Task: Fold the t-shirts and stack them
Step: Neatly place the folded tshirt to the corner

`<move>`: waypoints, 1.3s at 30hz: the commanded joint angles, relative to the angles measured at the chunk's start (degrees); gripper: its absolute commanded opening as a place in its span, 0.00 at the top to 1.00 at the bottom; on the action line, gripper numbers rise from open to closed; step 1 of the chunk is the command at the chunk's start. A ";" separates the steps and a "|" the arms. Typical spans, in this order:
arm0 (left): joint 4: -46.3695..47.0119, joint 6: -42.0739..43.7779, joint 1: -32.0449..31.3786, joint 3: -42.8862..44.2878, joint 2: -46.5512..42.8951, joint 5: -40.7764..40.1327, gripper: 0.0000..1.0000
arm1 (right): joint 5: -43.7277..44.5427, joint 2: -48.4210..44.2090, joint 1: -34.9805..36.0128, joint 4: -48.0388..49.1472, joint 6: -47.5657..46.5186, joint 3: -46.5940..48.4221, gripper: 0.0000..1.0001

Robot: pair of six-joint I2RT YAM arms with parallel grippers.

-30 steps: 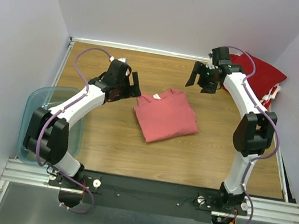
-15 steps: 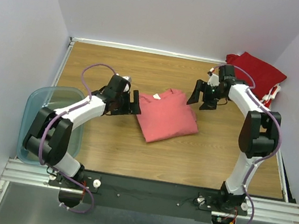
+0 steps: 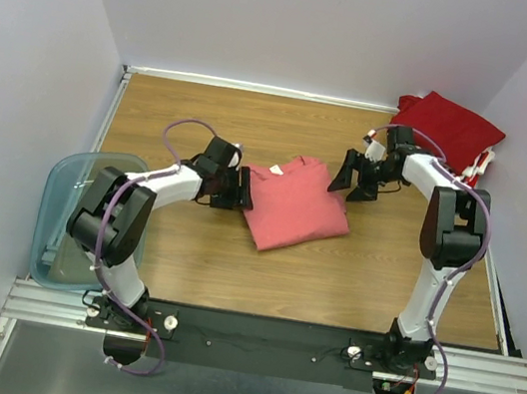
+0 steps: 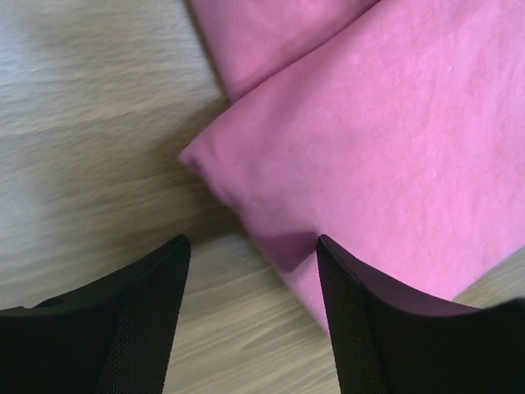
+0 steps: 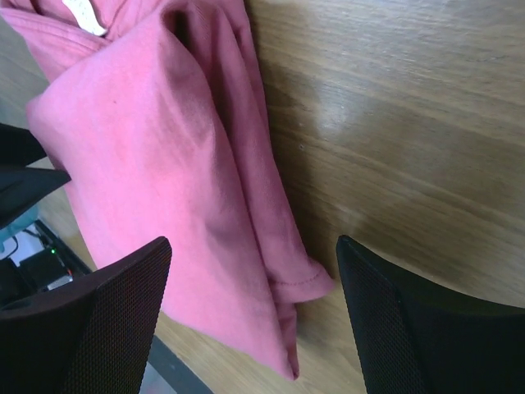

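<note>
I should carry the salmon-pink t-shirt (image 3: 295, 200) with my right gripper alone onto the red t-shirt at the back corner (image 3: 449, 127), because the red t-shirt is too far away for my left gripper to reach.
The folded salmon-pink t-shirt (image 3: 295, 204) lies in the middle of the table. My left gripper (image 3: 237, 189) is open at its left edge, the cloth's corner (image 4: 246, 180) just ahead of the jaws, one finger over the cloth. My right gripper (image 3: 358, 177) is open at the shirt's upper right corner, jaws astride a hemmed fold (image 5: 303, 283). A red t-shirt (image 3: 456, 133) with a bit of white showing is heaped at the back right corner. No separate dark red shirt can be told apart.
A translucent blue-grey plastic bin (image 3: 64, 209) hangs over the table's left edge by the left arm's base. Bare wooden tabletop (image 3: 206, 117) surrounds the folded shirt. White walls close the table at the left, back and right.
Both grippers have come down to the pink shirt: the left one moved right to its left edge, the right one moved toward the front and down to its upper right corner.
</note>
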 commanded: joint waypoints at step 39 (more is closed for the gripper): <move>-0.19 -0.32 -3.61 7.50 12.30 3.51 0.69 | -6.38 7.86 10.39 9.55 2.56 -2.16 0.61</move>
